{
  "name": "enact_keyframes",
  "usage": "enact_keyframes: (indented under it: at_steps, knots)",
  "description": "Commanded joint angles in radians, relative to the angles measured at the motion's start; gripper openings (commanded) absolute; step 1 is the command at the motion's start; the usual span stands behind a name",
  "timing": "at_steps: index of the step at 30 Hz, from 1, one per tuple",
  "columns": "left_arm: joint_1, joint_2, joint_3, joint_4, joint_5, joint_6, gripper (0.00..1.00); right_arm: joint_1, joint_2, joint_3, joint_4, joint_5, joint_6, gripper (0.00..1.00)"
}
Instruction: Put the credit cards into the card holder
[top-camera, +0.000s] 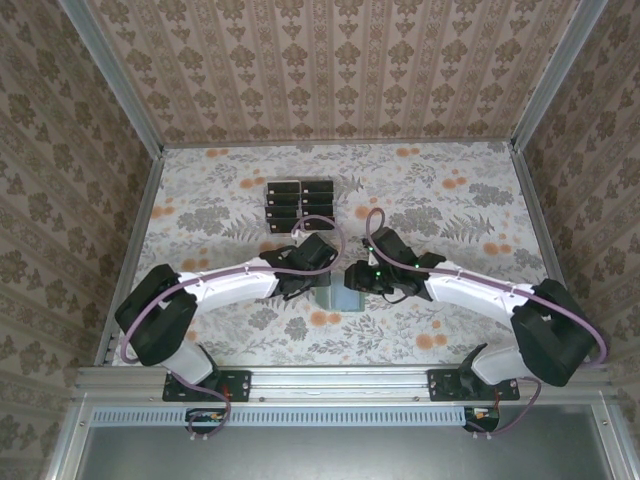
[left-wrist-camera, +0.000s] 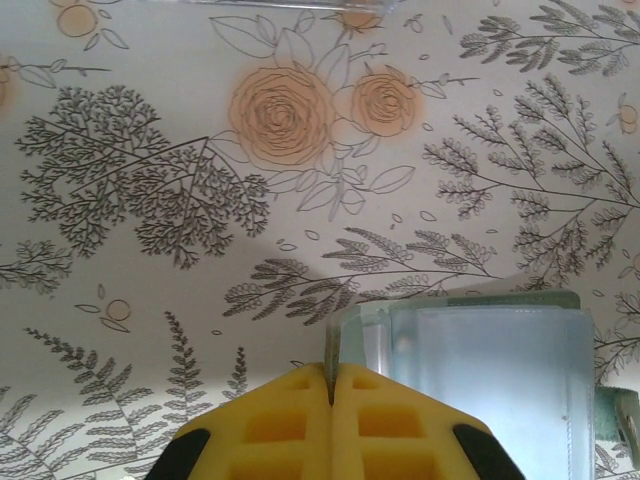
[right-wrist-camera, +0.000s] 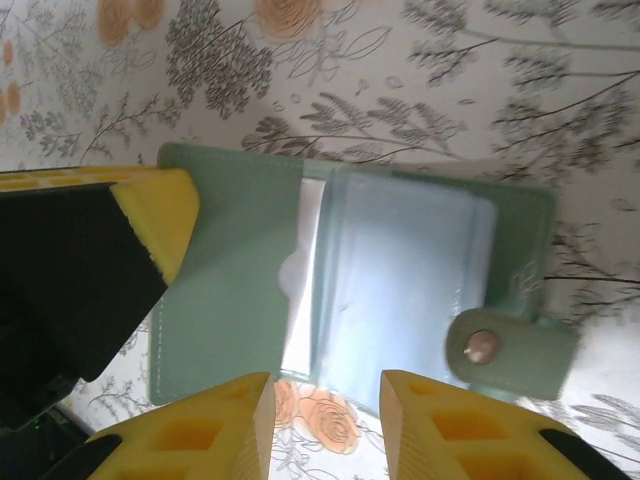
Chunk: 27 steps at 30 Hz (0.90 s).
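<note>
My left gripper needs to put the card holder's cover (right-wrist-camera: 232, 265), which it holds half raised, down flat onto the tablecloth (top-camera: 308, 302) before cards go in.
The grey-green card holder (top-camera: 340, 299) lies open on the flowered table between the two arms. Its clear inner sleeves (right-wrist-camera: 400, 270) and snap tab (right-wrist-camera: 500, 350) face up. My left gripper (left-wrist-camera: 331, 372) is shut on the thin edge of the card holder (left-wrist-camera: 500, 380), and one of its yellow fingers (right-wrist-camera: 155, 210) sits at the holder's left cover (right-wrist-camera: 230, 270). My right gripper (right-wrist-camera: 327, 395) hangs open just above the holder's near edge, with only tablecloth between its fingers. The dark credit cards (top-camera: 298, 203) stand in a clear rack behind the arms.
Both arms (top-camera: 230, 285) (top-camera: 470, 290) reach inward and meet at the table's middle (top-camera: 335, 285). Patterned walls close in the table at the back and both sides. Open tablecloth lies to the left (top-camera: 200, 220) and right (top-camera: 470, 220) of the rack.
</note>
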Motion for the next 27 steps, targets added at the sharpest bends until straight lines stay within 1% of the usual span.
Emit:
enact_keyframes:
  at_steps: [1, 5, 10, 12, 14, 16, 20, 23, 27]
  knots:
    - [0.021, -0.033, -0.034, 0.043, 0.017, -0.029, 0.0, 0.011, 0.054, 0.025, 0.043, -0.03, 0.032, 0.33]
    - [0.041, -0.038, -0.07, 0.082, 0.041, -0.036, 0.0, 0.016, 0.105, 0.028, 0.066, -0.026, 0.039, 0.33]
    - [0.07, -0.036, -0.104, 0.098, 0.06, -0.024, 0.0, 0.016, 0.159, 0.038, 0.053, 0.016, 0.021, 0.33]
    - [0.084, -0.039, -0.116, 0.093, 0.06, -0.016, 0.09, 0.015, 0.163, 0.036, 0.043, 0.032, 0.018, 0.34]
    - [0.095, -0.041, -0.128, 0.087, 0.056, -0.006, 0.2, 0.015, 0.167, 0.036, 0.034, 0.039, 0.012, 0.35]
    - [0.104, -0.039, -0.136, 0.076, 0.047, 0.006, 0.27, 0.015, 0.166, 0.035, 0.027, 0.046, 0.009, 0.37]
    - [0.114, -0.005, -0.119, 0.026, 0.024, 0.032, 0.29, 0.015, 0.161, 0.039, 0.014, 0.055, 0.003, 0.43]
    - [0.115, 0.02, -0.095, -0.007, 0.005, 0.057, 0.29, 0.015, 0.151, 0.052, -0.002, 0.061, -0.007, 0.48]
    - [0.115, 0.035, -0.081, -0.017, -0.006, 0.083, 0.29, 0.015, 0.132, 0.084, -0.054, 0.085, -0.042, 0.52]
